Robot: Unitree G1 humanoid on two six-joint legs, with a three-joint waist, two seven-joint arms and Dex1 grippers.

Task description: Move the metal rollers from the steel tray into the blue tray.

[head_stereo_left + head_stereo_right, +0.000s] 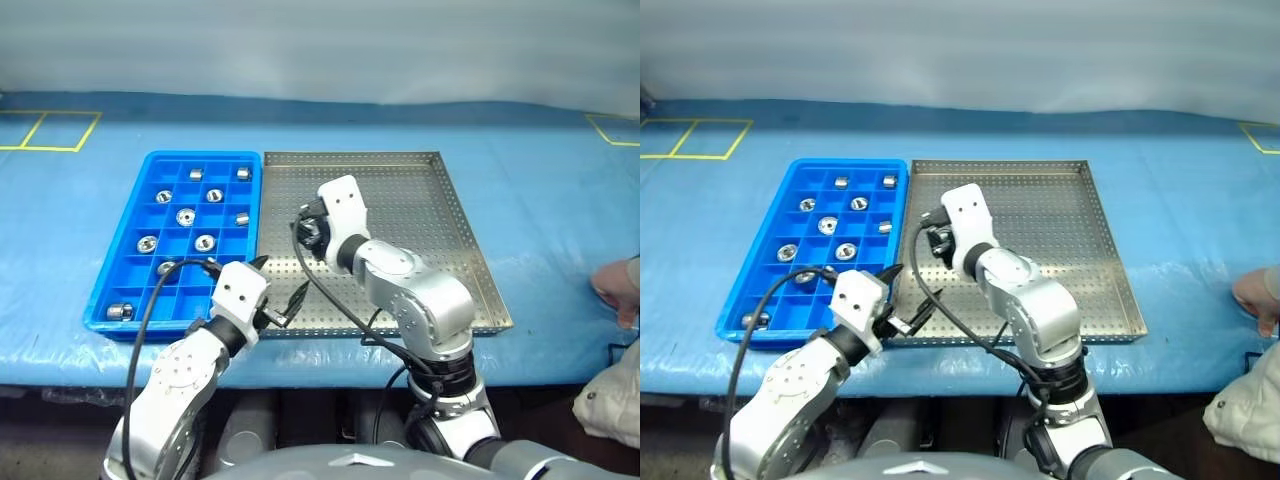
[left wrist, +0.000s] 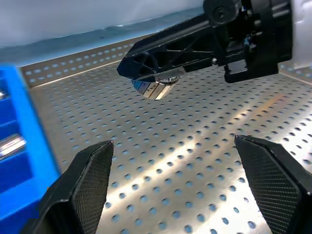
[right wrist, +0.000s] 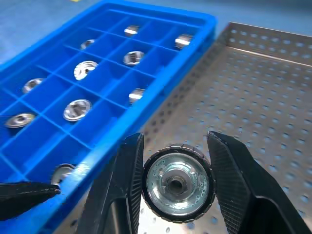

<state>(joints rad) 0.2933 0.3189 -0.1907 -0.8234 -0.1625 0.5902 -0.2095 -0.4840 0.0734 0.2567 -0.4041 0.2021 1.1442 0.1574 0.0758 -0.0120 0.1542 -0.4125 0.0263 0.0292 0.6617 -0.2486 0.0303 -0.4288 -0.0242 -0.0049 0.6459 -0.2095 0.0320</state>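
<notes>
My right gripper should keep going to the blue tray's near row (image 1: 189, 304) and let go inside an empty compartment there, as it has the metal roller (image 3: 178, 184) held by its sides.
The blue tray (image 1: 100, 300) lies on the left and has several metal rollers (image 1: 185, 216) in its compartments. Beside it on the right lies the steel tray (image 1: 420, 200), its perforated floor bare. Above the steel tray's left part, close to the blue tray's edge, my right gripper (image 1: 308, 232) is shut on one metal roller (image 3: 178, 184). The roller's round face sits between the two fingers in the right wrist view. My left gripper (image 1: 275, 290) stands open over the steel tray's near left corner, holding nothing. The left wrist view shows the held roller (image 2: 155, 87) ahead.
The trays rest on a table under a blue cover (image 1: 540, 150) with yellow tape marks (image 1: 60, 130) at the far corners. A person's hand (image 1: 615, 285) rests at the table's right edge. A black cable (image 1: 330, 300) hangs between my arms over the steel tray's front.
</notes>
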